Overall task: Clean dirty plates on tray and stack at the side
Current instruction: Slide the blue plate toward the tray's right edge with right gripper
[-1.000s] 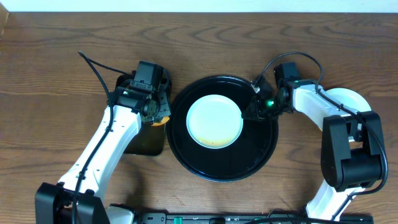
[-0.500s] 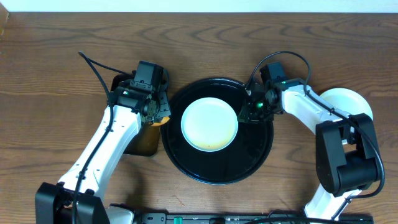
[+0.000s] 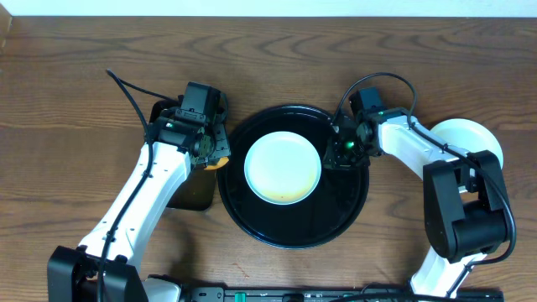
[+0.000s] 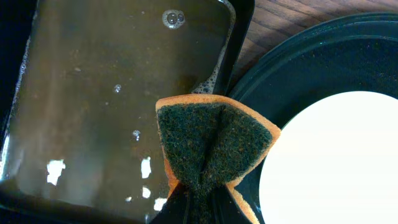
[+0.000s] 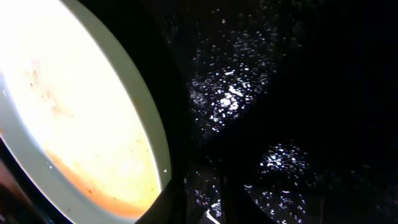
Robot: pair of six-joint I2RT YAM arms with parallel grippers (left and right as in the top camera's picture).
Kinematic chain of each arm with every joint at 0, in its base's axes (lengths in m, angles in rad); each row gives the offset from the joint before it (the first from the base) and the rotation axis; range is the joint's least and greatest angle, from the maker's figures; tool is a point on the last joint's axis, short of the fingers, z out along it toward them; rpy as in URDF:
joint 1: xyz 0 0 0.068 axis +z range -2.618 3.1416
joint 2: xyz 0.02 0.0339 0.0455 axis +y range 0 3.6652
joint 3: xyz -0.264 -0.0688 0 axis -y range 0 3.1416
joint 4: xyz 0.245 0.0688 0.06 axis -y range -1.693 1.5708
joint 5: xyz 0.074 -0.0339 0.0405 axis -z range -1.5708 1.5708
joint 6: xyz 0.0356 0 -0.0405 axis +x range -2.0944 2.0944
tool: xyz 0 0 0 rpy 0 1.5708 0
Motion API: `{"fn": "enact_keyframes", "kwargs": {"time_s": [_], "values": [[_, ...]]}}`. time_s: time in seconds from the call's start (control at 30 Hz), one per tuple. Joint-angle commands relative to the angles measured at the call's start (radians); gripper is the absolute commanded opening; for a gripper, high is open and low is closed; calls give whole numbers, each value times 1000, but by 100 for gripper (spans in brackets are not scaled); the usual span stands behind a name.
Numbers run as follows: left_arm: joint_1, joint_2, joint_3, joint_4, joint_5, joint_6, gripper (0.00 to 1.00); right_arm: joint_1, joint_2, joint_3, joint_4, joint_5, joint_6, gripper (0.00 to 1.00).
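Note:
The plate's rim (image 5: pixel 158 158) is outside the almost closed fingers of my right gripper. I should open them and move over so they go on both sides of the plate's nearest edge (image 3: pixel 319 174) before I lift.
One pale yellow plate (image 3: pixel 283 166) lies in the round black tray (image 3: pixel 294 226), with an orange-brown smear along its near rim. My left gripper (image 3: pixel 214 158) is shut on an orange sponge with a dark green scouring face (image 4: pixel 208 146). It hovers between the soapy rectangular tray and the round tray's left rim (image 4: pixel 298 68), beside the plate (image 4: pixel 336 162). My right gripper (image 3: pixel 338 153) sits low over the wet tray floor (image 5: pixel 280 93), just right of the plate (image 5: pixel 81 112). Its jaws (image 5: pixel 205 208) stand slightly apart with nothing between them.
A rectangular black tray (image 3: pixel 191 191) holding brownish soapy water (image 4: pixel 106 93) sits left of the round tray. White plates (image 3: pixel 468 134) rest on the table at the far right, partly behind my right arm. Bare wooden table lies all round.
The round tray and its plate have slid a little to the left. My right gripper moved left with them and its jaws have parted. The left gripper stays still with the sponge.

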Motion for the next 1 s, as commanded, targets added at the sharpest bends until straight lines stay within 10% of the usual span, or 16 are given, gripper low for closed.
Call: {"fn": "enact_keyframes", "kwargs": {"time_s": [0.0, 0.97], "values": [[3, -8, -3, 1, -1, 6, 8, 8, -30, 10, 3, -26, -19, 21], [3, -8, -3, 0, -1, 6, 8, 138, -92, -5, 11, 215, 45, 27]]}}
